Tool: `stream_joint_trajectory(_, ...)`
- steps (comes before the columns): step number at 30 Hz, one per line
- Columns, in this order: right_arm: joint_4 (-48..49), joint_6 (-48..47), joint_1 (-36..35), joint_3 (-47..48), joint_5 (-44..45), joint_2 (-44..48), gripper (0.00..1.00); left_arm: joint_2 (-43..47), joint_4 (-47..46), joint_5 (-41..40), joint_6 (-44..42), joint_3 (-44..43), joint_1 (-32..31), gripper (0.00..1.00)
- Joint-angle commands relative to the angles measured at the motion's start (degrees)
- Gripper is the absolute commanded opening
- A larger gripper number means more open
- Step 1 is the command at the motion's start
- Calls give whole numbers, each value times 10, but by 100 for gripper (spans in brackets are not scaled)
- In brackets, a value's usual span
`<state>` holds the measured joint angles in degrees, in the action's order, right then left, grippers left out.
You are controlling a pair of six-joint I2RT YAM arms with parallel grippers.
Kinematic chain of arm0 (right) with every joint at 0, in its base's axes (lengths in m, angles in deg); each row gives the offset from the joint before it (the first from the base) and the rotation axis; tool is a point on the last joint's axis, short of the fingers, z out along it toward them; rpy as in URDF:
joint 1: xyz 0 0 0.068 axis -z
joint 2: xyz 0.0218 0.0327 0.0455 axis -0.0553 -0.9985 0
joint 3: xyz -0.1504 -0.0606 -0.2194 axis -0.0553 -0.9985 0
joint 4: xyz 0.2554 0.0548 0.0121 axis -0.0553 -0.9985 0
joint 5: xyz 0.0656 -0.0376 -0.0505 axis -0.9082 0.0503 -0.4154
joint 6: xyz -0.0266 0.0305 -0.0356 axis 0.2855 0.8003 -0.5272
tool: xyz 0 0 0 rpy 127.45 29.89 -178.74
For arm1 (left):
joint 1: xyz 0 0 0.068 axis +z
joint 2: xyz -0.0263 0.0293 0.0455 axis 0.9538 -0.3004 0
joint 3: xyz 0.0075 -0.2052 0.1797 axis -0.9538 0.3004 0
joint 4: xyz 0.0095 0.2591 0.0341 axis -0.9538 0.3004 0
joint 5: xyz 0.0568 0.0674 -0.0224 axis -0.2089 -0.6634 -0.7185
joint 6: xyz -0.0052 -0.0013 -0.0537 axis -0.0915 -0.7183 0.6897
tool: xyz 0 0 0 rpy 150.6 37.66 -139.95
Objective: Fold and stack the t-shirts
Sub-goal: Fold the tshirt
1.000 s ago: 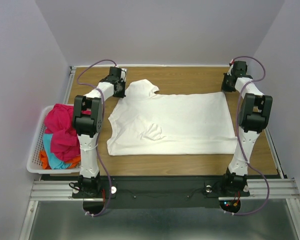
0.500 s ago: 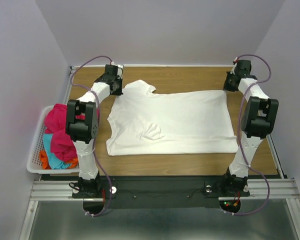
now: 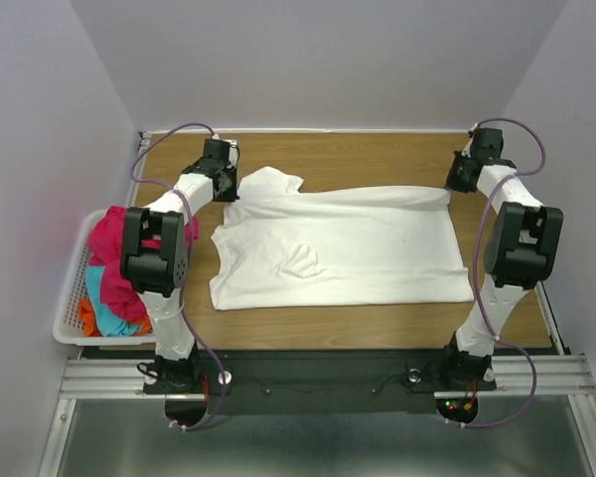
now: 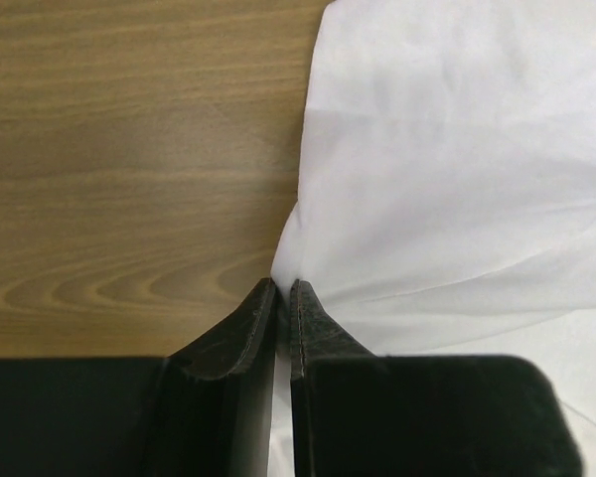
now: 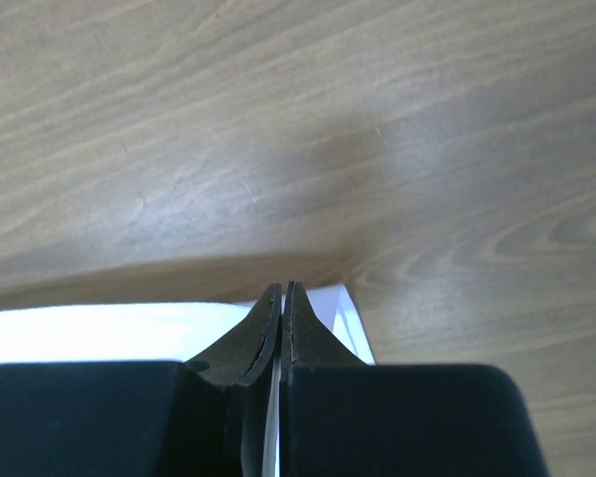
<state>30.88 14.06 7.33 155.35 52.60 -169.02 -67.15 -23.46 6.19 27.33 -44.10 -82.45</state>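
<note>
Both my grippers are holding the shirt's far edge (image 3: 368,193) tight between them. My right gripper should keep pulling it nearer over the shirt's body (image 3: 422,227) until the shirt's edge lies flat, and then let go.
A large white t-shirt (image 3: 343,248) lies spread across the middle of the wooden table, its sleeve and collar end to the left. My left gripper (image 3: 226,187) is shut on the shirt's far left edge by the sleeve; in the left wrist view (image 4: 284,288) white cloth (image 4: 457,169) fans out from between the closed jaws. My right gripper (image 3: 457,184) is shut on the shirt's far right corner (image 5: 343,316); cloth runs between its closed jaws (image 5: 282,290). The shirt's far edge is drawn taut between both grippers and lifted slightly.
A white lattice basket (image 3: 72,298) hangs off the table's left edge, holding magenta (image 3: 119,248), cyan (image 3: 104,298) and orange (image 3: 91,320) shirts. Bare wood (image 3: 377,154) runs along the far side, walls close behind and to both sides.
Both grippers have moved outward and upward, pulling the shirt's far edge straighter. The left arm's elbow swung left over the basket; the right elbow moved right.
</note>
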Motion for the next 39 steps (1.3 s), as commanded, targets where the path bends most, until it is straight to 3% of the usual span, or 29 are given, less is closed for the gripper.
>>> stream_joint_trajectory(1,23,13,8,-19,16,52,1,54,8,-30,10,12,6,0)
stream_joint_trajectory(12,25,32,27,-68,91,106,1,98,25,-68,30,48,5,0)
stream_joint_trajectory(21,27,80,32,-118,80,137,1,123,26,-64,45,90,5,0)
stream_joint_trajectory(39,27,168,37,-217,148,157,1,154,31,-60,82,178,5,0)
